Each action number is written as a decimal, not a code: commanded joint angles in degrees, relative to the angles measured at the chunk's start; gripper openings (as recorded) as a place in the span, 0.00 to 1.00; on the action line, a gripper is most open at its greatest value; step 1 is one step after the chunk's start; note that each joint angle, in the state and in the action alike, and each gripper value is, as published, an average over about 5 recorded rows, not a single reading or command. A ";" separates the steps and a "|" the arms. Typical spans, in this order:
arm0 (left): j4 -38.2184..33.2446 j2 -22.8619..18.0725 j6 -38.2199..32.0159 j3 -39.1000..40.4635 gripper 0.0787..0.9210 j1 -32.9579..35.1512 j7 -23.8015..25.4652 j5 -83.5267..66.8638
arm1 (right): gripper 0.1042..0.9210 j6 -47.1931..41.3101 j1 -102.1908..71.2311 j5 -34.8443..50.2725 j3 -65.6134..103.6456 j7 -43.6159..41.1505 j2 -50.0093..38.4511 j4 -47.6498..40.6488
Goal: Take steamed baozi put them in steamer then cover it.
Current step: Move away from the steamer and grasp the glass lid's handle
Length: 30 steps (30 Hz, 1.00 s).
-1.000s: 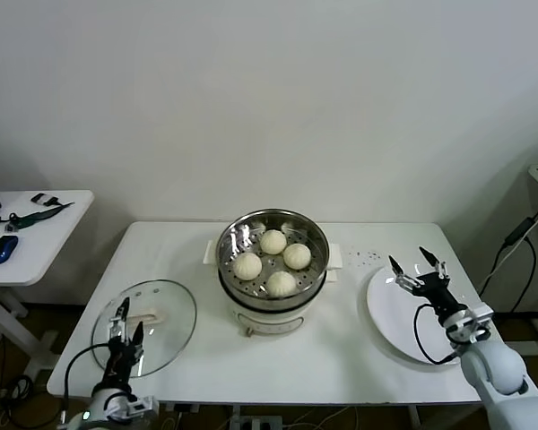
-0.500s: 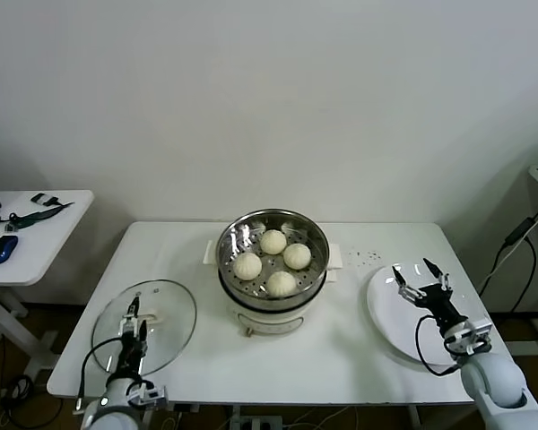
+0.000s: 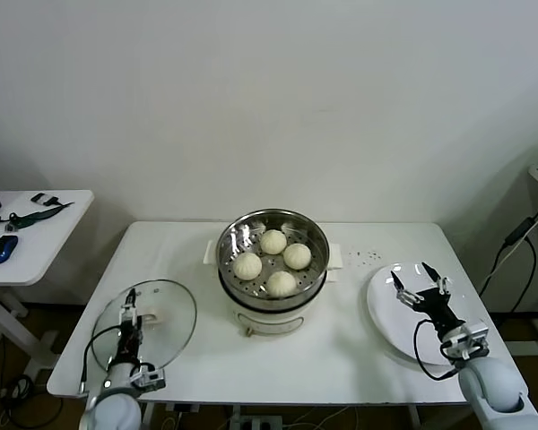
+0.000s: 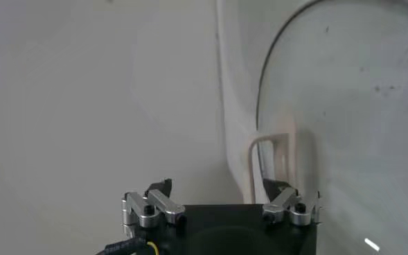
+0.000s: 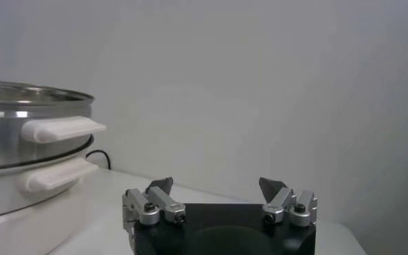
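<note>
The baozi [image 3: 281,284] are lower than the steamer's rim. The glass lid [image 3: 168,330] will come to rest flat over them when I lower it onto the steamer.
Several cream-white baozi [image 3: 282,283] lie inside the shiny steamer [image 3: 315,262], which stands on its white pot base at the table's middle. The steamer's rim and side handle [image 5: 23,132] also show in the right wrist view. The cover [image 3: 166,333], a glass lid with a white bar handle [image 3: 153,315], lies flat on the table's left front. My left gripper [image 3: 127,313] hovers open over the lid, just left of the handle [image 4: 276,156], holding nothing. My right gripper [image 3: 419,283] is open and empty above the white plate [image 3: 390,322].
The plate lies at the table's right front edge. A side table [image 3: 45,242] with a blue mouse [image 3: 1,249] stands to the left. A cable [image 3: 520,237] hangs at the far right. Bare table top lies in front of the pot.
My left arm has shifted in over the lid's left part and its wrist has turned. My right gripper has drawn back toward the front edge over the plate. Both stay open.
</note>
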 commanded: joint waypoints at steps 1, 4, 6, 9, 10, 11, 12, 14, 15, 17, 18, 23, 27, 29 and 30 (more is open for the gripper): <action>4.46 0.43 0.59 0.08 0.88 -3.82 -1.11 0.04 | 0.88 0.13 -0.24 -1.09 0.18 -0.16 0.36 -0.08; 4.42 0.40 0.57 0.28 0.88 -3.85 -1.41 -0.89 | 0.88 0.31 -0.21 -1.49 0.22 -0.36 0.49 -0.44; 4.29 0.36 0.41 0.43 0.88 -3.81 -1.49 -1.42 | 0.88 0.47 -0.13 -1.91 0.23 -0.54 0.60 -0.76; 4.15 0.33 0.01 0.65 0.84 -3.79 -1.28 -2.04 | 0.88 0.67 0.00 -2.53 0.22 -0.79 0.82 -1.20; 4.15 0.33 -0.11 0.73 0.82 -3.77 -1.21 -2.18 | 0.88 0.72 0.03 -2.69 0.21 -0.85 0.89 -1.31; 4.15 0.32 -0.20 0.85 0.78 -3.72 -1.10 -2.36 | 0.88 0.76 0.06 -2.83 0.20 -0.92 0.97 -1.41; 4.14 0.32 -0.29 0.99 0.75 -3.65 -0.99 -2.58 | 0.88 0.81 0.09 -2.97 0.20 -0.98 1.05 -1.50; 4.14 0.28 -0.35 1.22 0.68 -3.50 -0.71 -3.00 | 0.88 0.89 0.15 -3.22 0.20 -1.08 1.16 -1.68; 4.18 0.25 -0.34 1.31 0.65 -3.45 -0.57 -3.18 | 0.88 0.92 0.18 -3.32 0.22 -1.11 1.21 -1.76; 4.35 0.22 -0.46 1.36 0.57 -3.42 -0.24 -3.41 | 0.88 1.02 0.26 -3.51 0.32 -1.16 1.30 -2.00; 4.45 0.23 -0.55 1.36 0.54 -3.43 -0.13 -3.48 | 0.88 1.07 0.30 -3.56 0.37 -1.18 1.32 -2.12; 4.20 0.47 -1.39 1.21 0.37 -3.41 0.10 -4.18 | 0.88 1.31 0.49 -3.86 0.68 -1.29 1.47 -2.62; 2.62 0.92 -2.29 1.01 0.24 -3.02 0.14 -5.02 | 0.88 1.42 0.71 -4.07 0.70 -1.35 1.57 -2.95; 1.17 1.25 -2.66 0.93 0.16 -2.52 0.17 -5.44 | 0.88 1.47 0.86 -4.18 0.68 -1.38 1.63 -3.11; 0.17 1.48 -2.82 0.88 0.13 -2.14 0.19 -5.69 | 0.88 1.50 0.95 -4.23 0.67 -1.39 1.65 -3.20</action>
